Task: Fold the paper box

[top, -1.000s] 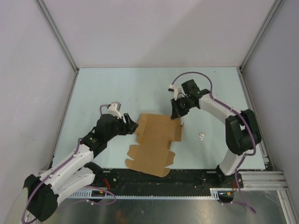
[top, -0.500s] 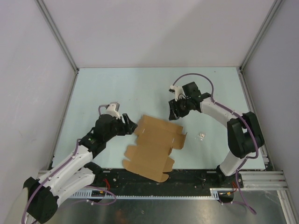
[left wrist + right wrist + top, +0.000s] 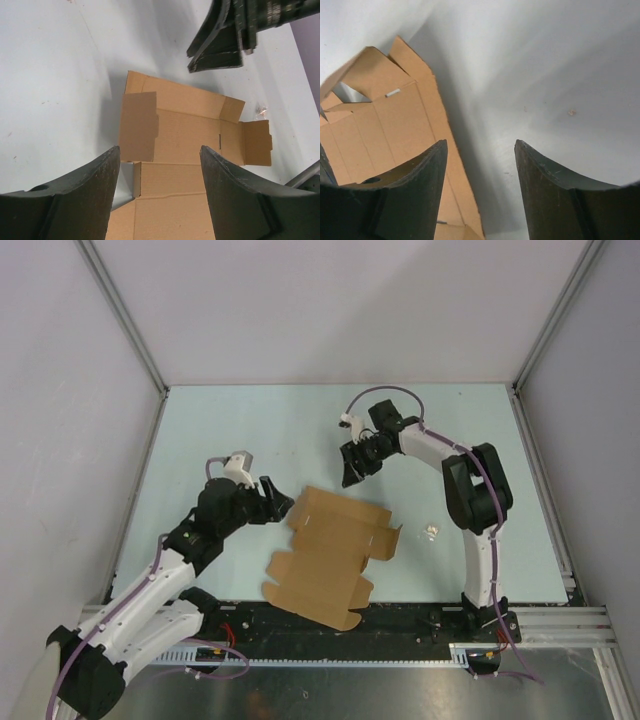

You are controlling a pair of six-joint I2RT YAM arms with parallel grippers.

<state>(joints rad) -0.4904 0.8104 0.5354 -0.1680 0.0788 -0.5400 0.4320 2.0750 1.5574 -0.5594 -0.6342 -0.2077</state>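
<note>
My right gripper should keep going toward the paper box's far flap [image 3: 345, 504], which stands up in line with my open fingers, until the fingers are on both sides of its rim [image 3: 463, 172].
The paper box [image 3: 328, 550] is a flat brown die-cut sheet with tabs and creases, lying unfolded on the pale table near the front middle. My left gripper [image 3: 283, 505] hovers open just off the sheet's left far corner. In the left wrist view the sheet [image 3: 185, 135] lies below and ahead of the open left gripper [image 3: 159, 152], one side flap slightly lifted. My right gripper [image 3: 350, 474] stands open a short way beyond the sheet's far edge, apart from it. In the right wrist view the sheet [image 3: 395, 125] lies to the left, with bare table between the open right gripper [image 3: 480, 146] fingers.
A tiny clear plastic scrap [image 3: 431, 531] lies on the table right of the sheet, also seen as a glint [image 3: 261, 109] in the left wrist view. Metal frame posts and grey walls bound the table [image 3: 300, 430] on three sides.
My right gripper opened, let go of the sheet's far right corner and drew back to the left. The sheet settled flat and turned slightly. The left arm shifted a little.
</note>
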